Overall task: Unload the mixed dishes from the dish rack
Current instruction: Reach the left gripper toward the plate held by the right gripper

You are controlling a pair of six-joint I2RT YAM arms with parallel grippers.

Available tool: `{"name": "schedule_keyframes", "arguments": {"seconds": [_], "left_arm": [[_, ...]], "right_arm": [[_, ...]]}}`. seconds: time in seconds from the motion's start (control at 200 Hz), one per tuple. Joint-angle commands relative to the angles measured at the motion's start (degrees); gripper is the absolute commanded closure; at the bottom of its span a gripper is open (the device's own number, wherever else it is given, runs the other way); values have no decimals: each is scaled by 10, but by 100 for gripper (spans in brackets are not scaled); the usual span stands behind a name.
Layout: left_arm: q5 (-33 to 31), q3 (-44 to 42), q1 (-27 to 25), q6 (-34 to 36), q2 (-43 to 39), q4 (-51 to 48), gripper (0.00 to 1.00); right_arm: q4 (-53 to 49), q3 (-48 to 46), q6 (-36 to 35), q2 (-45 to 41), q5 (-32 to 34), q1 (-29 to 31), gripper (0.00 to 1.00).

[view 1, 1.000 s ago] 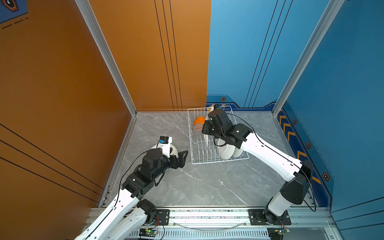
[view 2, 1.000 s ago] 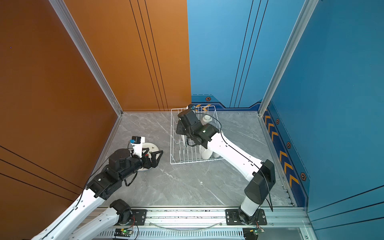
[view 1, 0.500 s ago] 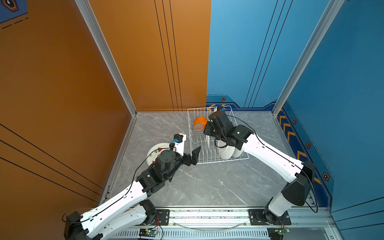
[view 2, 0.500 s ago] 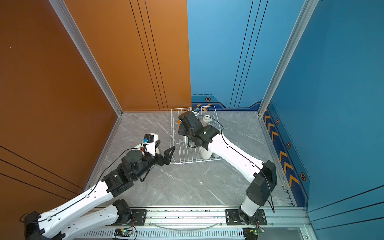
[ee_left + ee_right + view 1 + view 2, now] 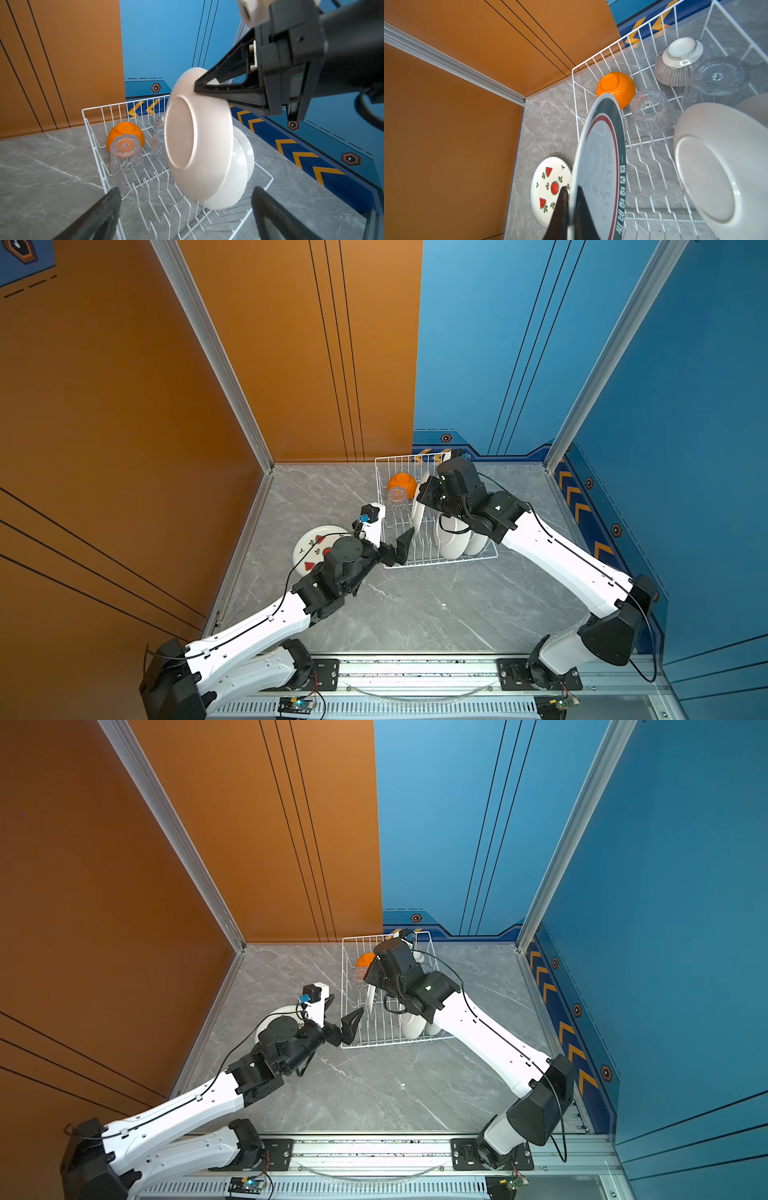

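Note:
My left gripper should keep moving in until its fingers straddle the free lower edge (image 5: 416,527), because my right gripper is holding the teal-rimmed plate (image 5: 418,508) upright by the plate's top edge.
The dish rack (image 5: 440,565) (image 5: 390,1045) stands at the back of the table. My right gripper (image 5: 570,199) (image 5: 424,494) is shut on the top edge of an upright plate with a dark teal rim (image 5: 602,166) (image 5: 197,135), over the rack's prongs. Behind it two white plates (image 5: 716,166) (image 5: 453,541) lean in the prongs. An orange bowl (image 5: 401,484) (image 5: 615,88), a ribbed-line bowl (image 5: 679,62) and two clear glasses (image 5: 648,106) (image 5: 716,81) lie upside down at the rack's far end. My left gripper (image 5: 186,193) (image 5: 397,549) hangs open and empty at the rack's near left corner.
A plate with watermelon pictures (image 5: 316,549) (image 5: 550,187) lies flat on the grey marble table (image 5: 415,605), left of the rack and close to the orange wall (image 5: 166,427). The blue wall (image 5: 665,406) closes the right side.
My left arm has swung from over the watermelon plate rightward to the rack's near left corner, still open. The right gripper with its plate has barely moved.

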Motion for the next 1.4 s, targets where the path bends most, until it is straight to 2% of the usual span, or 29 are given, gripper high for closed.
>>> {"name": "schedule_keyframes", "arguments": {"seconds": [0.0, 0.656, 0.781, 0.791, 0.881, 0.961, 1.161, 1.396], "left_arm": [[28, -6, -8, 16, 19, 40, 2], [-10, 21, -14, 35, 107, 83, 0], [-28, 20, -16, 44, 103, 84, 12], [-31, 20, -16, 45, 103, 84, 16], [-39, 19, -17, 53, 100, 84, 27], [-37, 20, -18, 64, 101, 84, 41], [-53, 27, -30, 93, 107, 89, 46], [-107, 38, -52, 134, 123, 103, 47]], "right_arm": [[35, -7, 25, -17, -26, -9, 100], [54, -50, 55, -61, -30, -17, 100], [58, -55, 61, -61, -37, -17, 100], [58, -55, 62, -61, -38, -17, 100], [63, -59, 65, -61, -41, -18, 100], [70, -65, 72, -62, -44, -17, 100], [76, -70, 85, -62, -54, -18, 100], [88, -79, 114, -62, -64, -18, 100]]}}
